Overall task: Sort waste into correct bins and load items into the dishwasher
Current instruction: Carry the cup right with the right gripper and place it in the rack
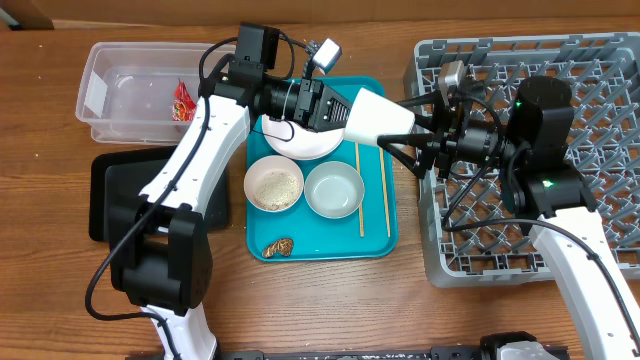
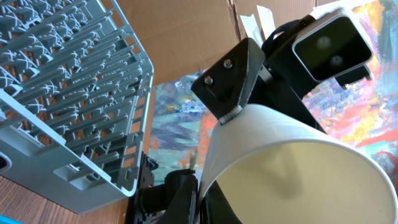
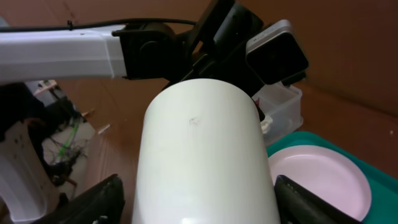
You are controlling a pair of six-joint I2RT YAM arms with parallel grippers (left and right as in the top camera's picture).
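The small white cup's rim (image 1: 357,111) is in my left gripper, away from the dish rack, so I should pass the cup's base (image 1: 402,124) to my right gripper for loading.
My left gripper (image 1: 345,112) is shut on the rim of the small white cup (image 1: 378,118) and holds it sideways in the air over the teal tray. In the left wrist view its fingers (image 2: 200,199) pinch the cup wall (image 2: 292,174). My right gripper (image 1: 405,135) is open, with one finger on each side of the cup (image 3: 202,162). The grey dish rack (image 1: 600,60) is at the right. The white plate (image 1: 300,140), a bowl with rice (image 1: 273,186), a pale grey bowl (image 1: 334,189), chopsticks (image 1: 386,190) and a brown scrap (image 1: 280,246) lie on the tray. The tissue is in the clear tub.
The clear tub (image 1: 110,95) at the back left holds the red wrapper (image 1: 183,100). The black tray (image 1: 110,195) lies in front of it, partly under my left arm. The teal serving tray (image 1: 380,240) sits between the bins and the rack.
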